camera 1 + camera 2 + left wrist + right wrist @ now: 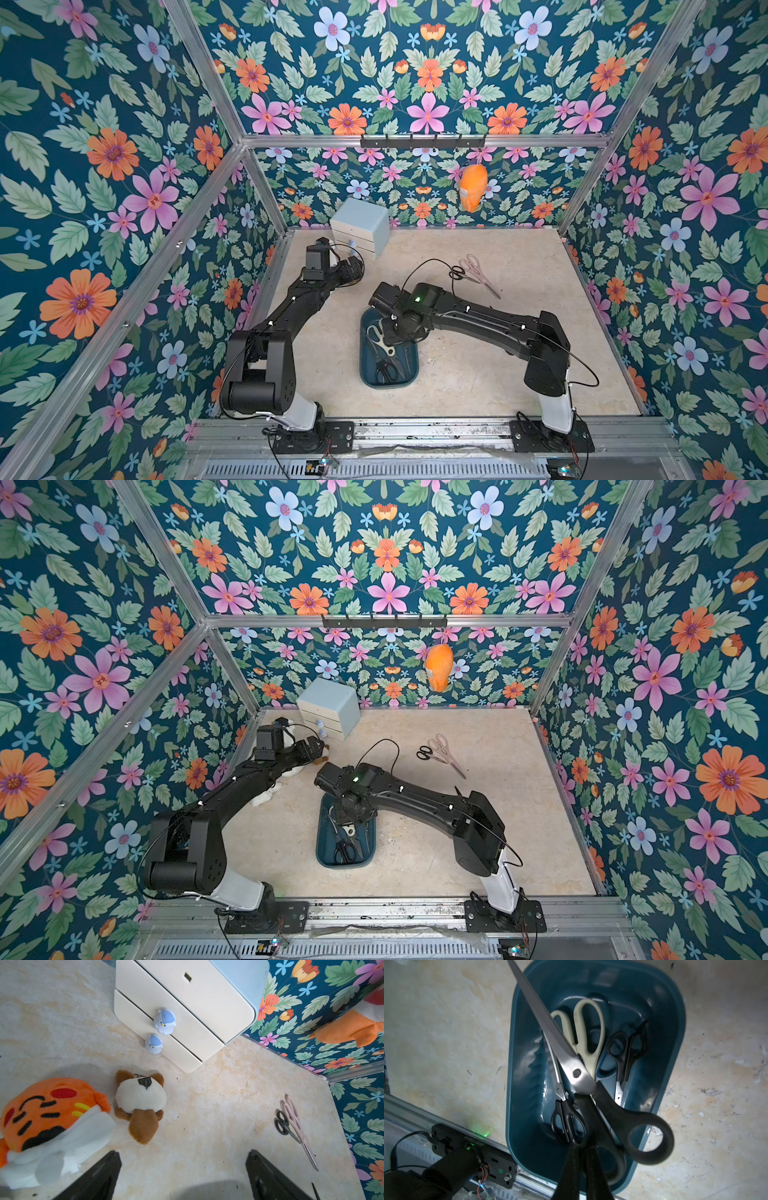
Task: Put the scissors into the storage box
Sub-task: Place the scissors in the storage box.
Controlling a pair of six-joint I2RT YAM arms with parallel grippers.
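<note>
The large black-handled scissors [576,1073] are hanging over the storage box's open inside [402,356], so I should keep lowering my right gripper until they are within the box, and then release them.
My right gripper [583,1148] is shut on the handle of a large pair of black-handled scissors [571,1059]. It holds them tilted over the dark teal storage box [511,1084], their blade reaching past the box's rim. In the box lie cream-handled scissors [586,1028] and two small black-handled pairs [569,1124] [627,1049]. In both top views the box [366,376] [321,845] sits mid-table under the right wrist. A pale pink pair [478,272] and a small black pair [457,272] lie on the table at the far right. My left gripper [182,1159] is open over bare table.
A light-blue drawer cabinet [361,226] stands at the back left. An orange plush [47,1113] and a brown-and-white plush dog [141,1101] lie beside my left gripper. Another orange plush [471,187] hangs from the hook rail on the back wall.
</note>
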